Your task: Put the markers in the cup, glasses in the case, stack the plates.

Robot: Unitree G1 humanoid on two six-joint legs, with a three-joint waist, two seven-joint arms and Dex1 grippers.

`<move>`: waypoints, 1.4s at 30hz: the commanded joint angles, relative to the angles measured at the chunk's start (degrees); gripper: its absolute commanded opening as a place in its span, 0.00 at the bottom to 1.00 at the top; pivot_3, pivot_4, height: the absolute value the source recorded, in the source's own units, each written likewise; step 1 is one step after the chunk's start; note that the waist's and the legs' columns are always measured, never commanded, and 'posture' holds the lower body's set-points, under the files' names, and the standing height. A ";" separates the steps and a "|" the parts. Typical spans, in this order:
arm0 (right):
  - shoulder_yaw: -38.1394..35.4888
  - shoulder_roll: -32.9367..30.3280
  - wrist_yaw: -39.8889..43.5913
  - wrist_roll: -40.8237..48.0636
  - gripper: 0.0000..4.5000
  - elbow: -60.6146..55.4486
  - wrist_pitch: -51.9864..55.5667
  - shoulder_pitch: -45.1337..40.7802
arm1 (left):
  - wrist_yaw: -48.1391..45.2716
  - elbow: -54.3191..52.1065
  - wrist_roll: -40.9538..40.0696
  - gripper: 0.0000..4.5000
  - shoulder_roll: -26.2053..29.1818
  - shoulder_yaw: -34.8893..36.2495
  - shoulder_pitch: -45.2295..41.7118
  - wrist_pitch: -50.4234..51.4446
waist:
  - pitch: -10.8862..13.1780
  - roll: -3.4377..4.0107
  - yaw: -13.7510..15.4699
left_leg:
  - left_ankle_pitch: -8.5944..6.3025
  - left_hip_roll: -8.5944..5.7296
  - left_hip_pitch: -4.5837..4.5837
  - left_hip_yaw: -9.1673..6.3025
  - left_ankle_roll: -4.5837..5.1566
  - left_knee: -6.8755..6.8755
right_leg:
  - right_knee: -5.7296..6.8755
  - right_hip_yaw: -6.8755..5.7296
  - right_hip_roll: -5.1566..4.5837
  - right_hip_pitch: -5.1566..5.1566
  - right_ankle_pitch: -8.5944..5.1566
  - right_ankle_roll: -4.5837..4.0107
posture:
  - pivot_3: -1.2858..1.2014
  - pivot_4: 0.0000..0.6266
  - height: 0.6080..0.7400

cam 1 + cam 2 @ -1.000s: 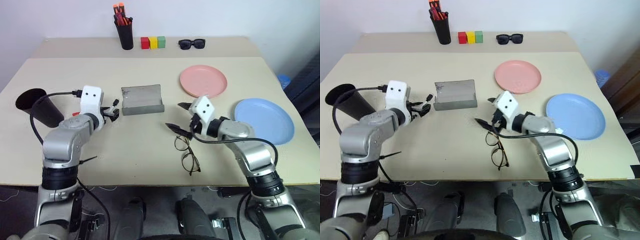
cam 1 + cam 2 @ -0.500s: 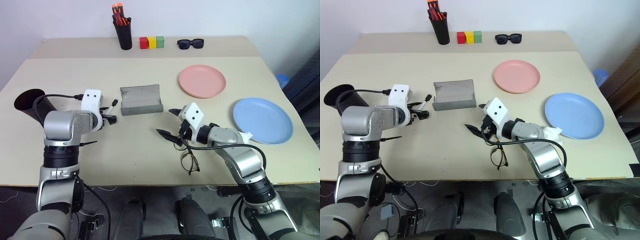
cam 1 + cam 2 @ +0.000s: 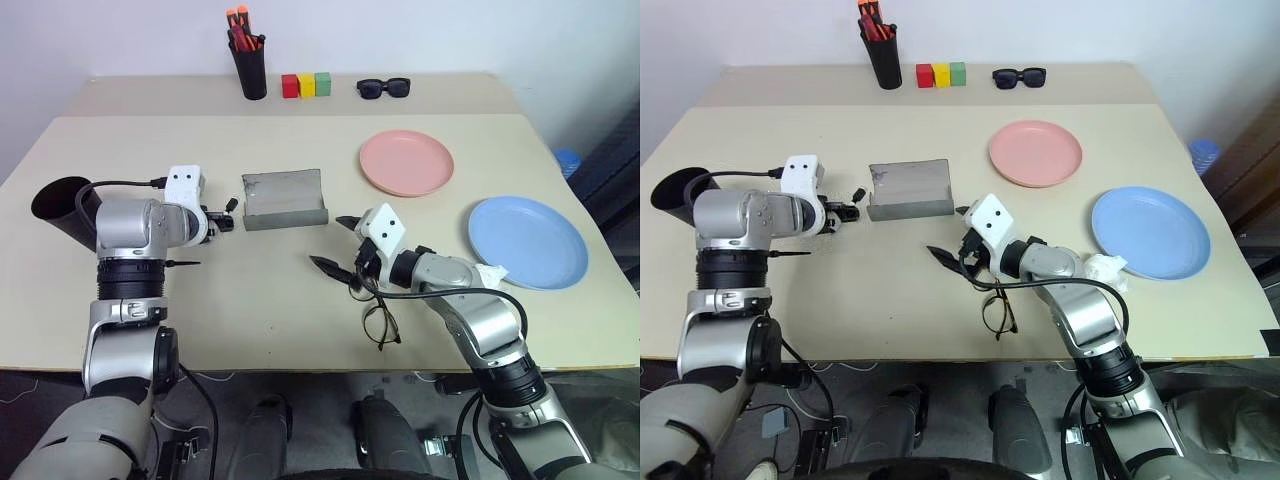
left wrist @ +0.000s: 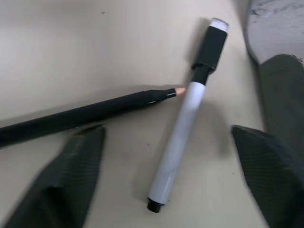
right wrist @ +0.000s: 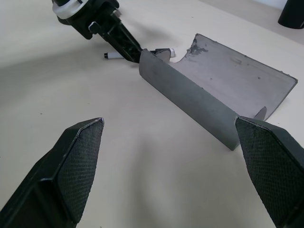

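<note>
The black cup's dark opening (image 3: 60, 198) points up, so the black marker (image 4: 92, 113) will fall in and stand on end when I lower it into the cup.
Two markers lie on the table just left of the open grey case (image 3: 284, 198): a white-bodied one with a black cap (image 4: 180, 133) and a black-bodied one (image 4: 85, 116). My left gripper (image 4: 171, 190) points down at them, open, its fingers on either side of the white marker without touching it. The black cup (image 3: 62, 205) stands upright at the table's left edge. The wire-frame glasses (image 3: 375, 310) rest near the front, just below my right gripper (image 3: 338, 243), which hangs open and empty. The pink plate (image 3: 406, 161) and the blue plate (image 3: 526, 241) sit apart on the right.
At the back stand a black pen pot with red and orange pens (image 3: 249, 62), three coloured blocks (image 3: 306, 84) and black sunglasses (image 3: 384, 88). The case's raised lid edge (image 5: 190, 99) stands close beside the markers.
My left arm has folded in and tipped its gripper down over the markers beside the case. My right gripper has shifted slightly left, still open.
</note>
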 commanded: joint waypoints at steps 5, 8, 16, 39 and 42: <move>-0.68 0.59 -0.43 0.29 1.00 -1.38 -1.21 -1.26 | 0.16 -1.83 -0.15 0.04 -0.82 0.85 0.70 2.14 | 0.00 0.00 0.05 | 0.00 0.00 0.00 0.00 0.00 0.00 | 0.00 0.00 -0.01 0.00 0.00 0.00 | 0.52 0.24 1.00; -0.61 0.67 -0.48 0.38 1.00 -1.49 -1.15 -1.25 | 0.25 -3.84 -0.21 0.02 -0.98 1.07 1.20 3.05 | 0.00 0.00 -0.04 | 0.00 0.00 0.00 0.00 0.00 0.00 | 0.00 0.00 -0.01 0.00 0.00 0.00 | 0.52 0.24 1.00; -0.33 1.13 -0.04 0.45 1.00 -0.58 -1.51 -1.94 | -0.14 -19.22 -5.48 0.02 -6.85 12.17 4.77 -8.65 | 0.01 -0.02 -0.01 | 0.01 0.01 -0.02 0.00 -0.02 -0.02 | 0.01 0.01 -0.01 -0.05 0.00 0.00 | 0.52 0.24 1.00; -4.17 13.48 0.04 9.21 1.00 4.10 -5.92 -11.43 | 18.39 -13.97 9.20 0.02 1.91 21.63 16.81 -64.45 | -0.11 -0.26 -0.04 | 0.12 0.02 -0.04 -0.06 -0.21 -0.07 | 0.02 -0.04 0.02 -0.09 0.06 -0.02 | 0.52 0.24 1.00; -3.50 13.40 0.53 10.07 1.00 2.95 -5.31 -10.75 | 18.40 -12.82 9.32 0.02 1.53 20.99 18.28 -65.94 | -0.11 -0.26 -0.12 | 0.12 0.03 -0.04 -0.06 -0.21 -0.07 | 0.03 -0.04 0.02 -0.09 0.06 -0.02 | 0.52 0.24 1.00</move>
